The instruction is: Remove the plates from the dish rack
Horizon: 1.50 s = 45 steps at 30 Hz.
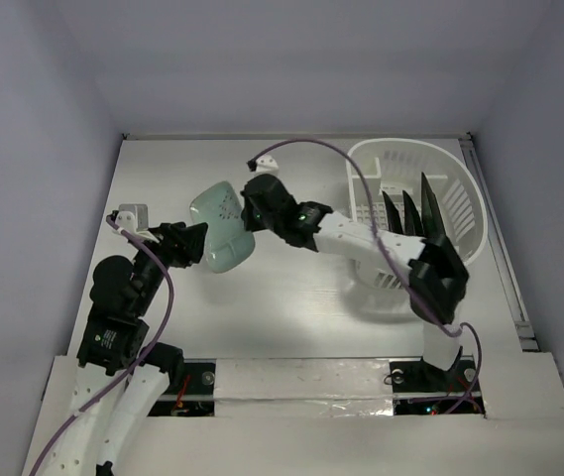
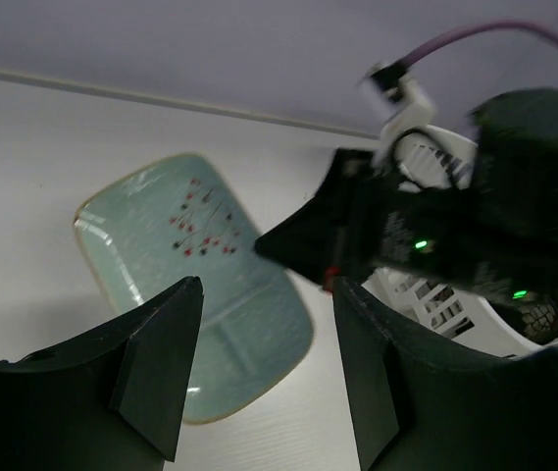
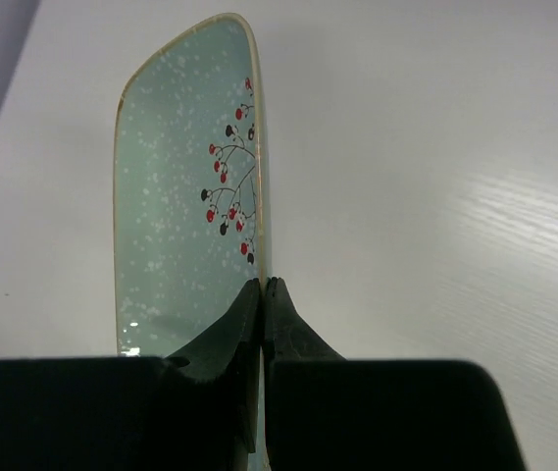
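Observation:
I keep lowering the plate with my right gripper until it lies flat on the tabletop ahead, since the tabletop there is clear and the mint-green plate's berry pattern is facing up.
The pale mint-green oblong plate with a red berry pattern is held at the table's middle left by my right gripper, which is shut on its right rim. In the right wrist view the plate is tilted, face up, with my right gripper pinching its rim. My left gripper is open just left of the plate; in the left wrist view the plate lies ahead between my left gripper's open fingers. The white dish rack at the right holds dark plates standing on edge.
A small white camera sits on the wrist of the left arm. The right arm stretches across the table from the rack side to the plate. Purple cables loop over both arms. Raised walls bound the table at the back and sides.

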Motion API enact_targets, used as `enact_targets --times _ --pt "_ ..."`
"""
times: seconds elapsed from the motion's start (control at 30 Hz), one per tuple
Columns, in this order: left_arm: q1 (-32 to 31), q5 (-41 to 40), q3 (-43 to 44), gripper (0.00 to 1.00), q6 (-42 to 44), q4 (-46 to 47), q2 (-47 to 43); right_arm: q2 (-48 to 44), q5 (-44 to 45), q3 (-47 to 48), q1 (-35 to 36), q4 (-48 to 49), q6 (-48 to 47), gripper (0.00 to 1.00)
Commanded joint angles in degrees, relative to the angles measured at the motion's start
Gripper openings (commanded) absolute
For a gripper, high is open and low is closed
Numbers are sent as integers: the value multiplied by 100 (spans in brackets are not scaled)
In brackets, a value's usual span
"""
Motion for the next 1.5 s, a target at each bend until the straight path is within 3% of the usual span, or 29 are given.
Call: enact_targets --times 0.0,0.47,0.93,1.03,1.07,1.17,1.37,1.47 --pt "36 -157 231 52 10 124 -36 342 -371 812 12 1367 912 0" --pt "-16 72 179 52 -7 159 -10 2313 -958 1876 12 1735 1729 0" --pt "-175 107 179 52 -7 159 113 2990 -705 2131 12 2052 2503 1" --pt "-175 90 179 52 1 159 139 3061 -801 2000 -40 2149 2635 15" --pt "-175 90 179 52 1 167 131 3027 -862 1930 -40 2245 2653 27" --pt "-175 107 161 52 1 176 139 2782 -907 1492 -40 2525 2566 43" --pt "-175 125 143 52 1 220 166 1991 -758 752 -40 2650 2065 59" --pt "-113 125 135 52 -7 229 166 1218 -547 190 -40 2703 1678 61"
